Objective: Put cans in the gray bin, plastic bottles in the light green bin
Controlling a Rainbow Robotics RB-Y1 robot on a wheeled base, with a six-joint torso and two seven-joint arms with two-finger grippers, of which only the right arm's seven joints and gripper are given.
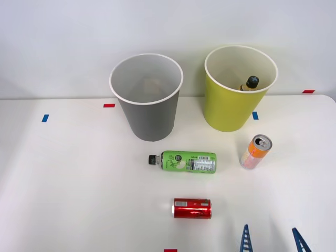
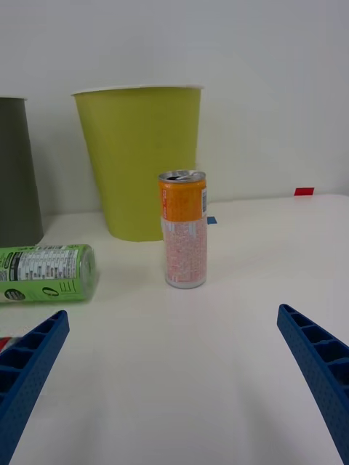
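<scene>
The gray bin is deep with steep, tapering walls (image 1: 150, 119). I expect the slim orange can (image 1: 256, 151) to stay top up when I let it fall in.
A slim orange, white and pink can (image 1: 256, 151) (image 2: 184, 228) stands upright on the white table, in front of the light green bin (image 1: 236, 107) (image 2: 142, 163). A black-capped bottle (image 1: 250, 83) with a yellowish body rests inside that bin. The gray bin (image 1: 149, 113) (image 2: 16, 174) stands to its left. A green-labelled bottle (image 1: 184, 161) (image 2: 45, 272) lies on its side before the gray bin. Nearer me, a shiny red can (image 1: 192, 208) lies on its side. My right gripper (image 1: 272, 242) (image 2: 171, 378) is open near the table's front edge, well short of the slim can, holding nothing.
Small blue tape marks (image 1: 45, 118) and red tape marks (image 1: 108, 105) dot the white table (image 1: 79, 184). A pale wall rises behind the bins. The table's far left is bare.
</scene>
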